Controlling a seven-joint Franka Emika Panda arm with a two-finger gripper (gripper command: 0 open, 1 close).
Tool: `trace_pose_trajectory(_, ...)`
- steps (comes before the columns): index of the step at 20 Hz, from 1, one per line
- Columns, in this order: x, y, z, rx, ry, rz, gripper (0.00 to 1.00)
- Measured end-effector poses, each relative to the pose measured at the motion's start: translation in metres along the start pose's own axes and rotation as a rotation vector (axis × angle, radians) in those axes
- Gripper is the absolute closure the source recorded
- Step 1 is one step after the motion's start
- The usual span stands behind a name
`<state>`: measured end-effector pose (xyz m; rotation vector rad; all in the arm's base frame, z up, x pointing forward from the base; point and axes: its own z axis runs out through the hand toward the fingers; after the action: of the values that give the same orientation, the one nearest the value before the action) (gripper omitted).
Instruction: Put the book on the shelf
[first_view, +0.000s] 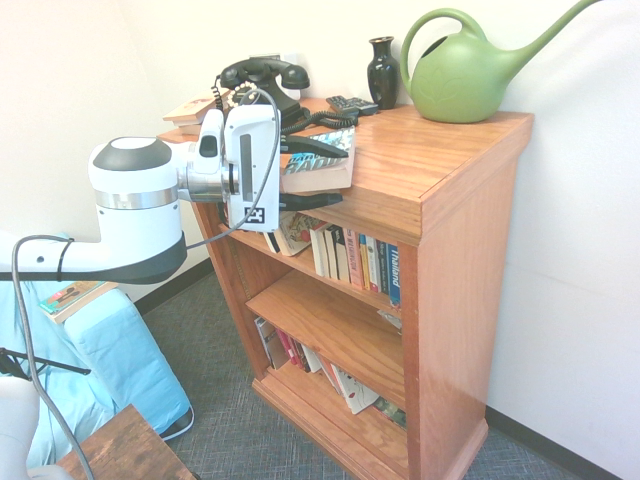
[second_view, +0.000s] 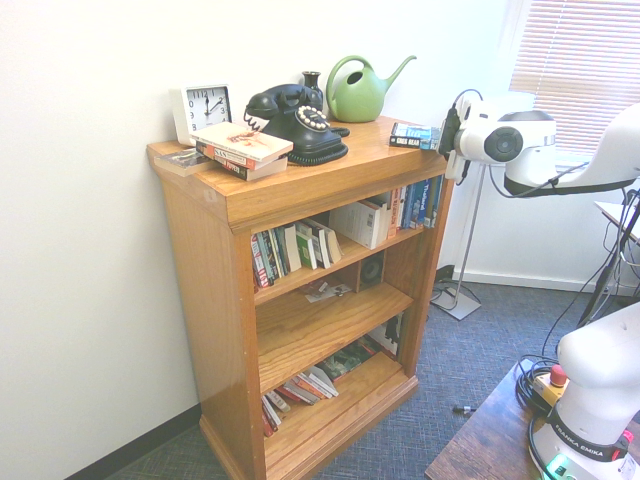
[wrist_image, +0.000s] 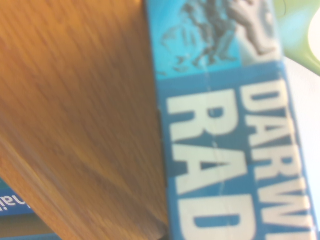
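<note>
My gripper will carry the thick book (first_view: 322, 174), and the book will stay shut and straight, because my gripper's fingers (first_view: 316, 146) reach across both of its covers.
The book (first_view: 325, 160), a thick paperback with a blue cover, lies flat on the top board of the orange-brown wooden shelf (first_view: 430, 160), at its front edge. My gripper (first_view: 312, 173) reaches in level from the left. It is open, with one black finger above the cover and the other below the book near the board's edge. From the other side, the book (second_view: 412, 135) rests at the right end of the shelf (second_view: 300, 185), with the gripper (second_view: 445, 135) beside it. Up close, the book (wrist_image: 225, 150) shows white lettering over the shelf top's wood grain (wrist_image: 75, 100).
On the shelf top stand a black telephone (first_view: 265, 80), a dark vase (first_view: 382, 72), a green watering can (first_view: 465, 75), a remote (first_view: 350, 103), a white clock (second_view: 203, 108) and a stack of books (second_view: 243, 150). Rows of books stand on the upper and bottom inner boards; the middle one is nearly empty. A small dark table (first_view: 125, 450) stands nearby.
</note>
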<state>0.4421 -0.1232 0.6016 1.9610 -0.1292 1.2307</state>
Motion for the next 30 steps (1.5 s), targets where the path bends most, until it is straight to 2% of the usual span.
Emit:
trace_pose_trajectory(12,0.007,-0.002,-0.007,-0.02,-0.001,0.018,1.0)
trace_pose_trajectory(18,0.009,0.001,-0.011,-0.021,-0.017,0.065,1.0)
trace_pose_trajectory(24,0.013,0.023,-0.037,-0.027,-0.076,0.184,1.0)
trace_pose_trajectory(30,0.01,0.058,-0.107,0.008,-0.211,0.38,1.0)
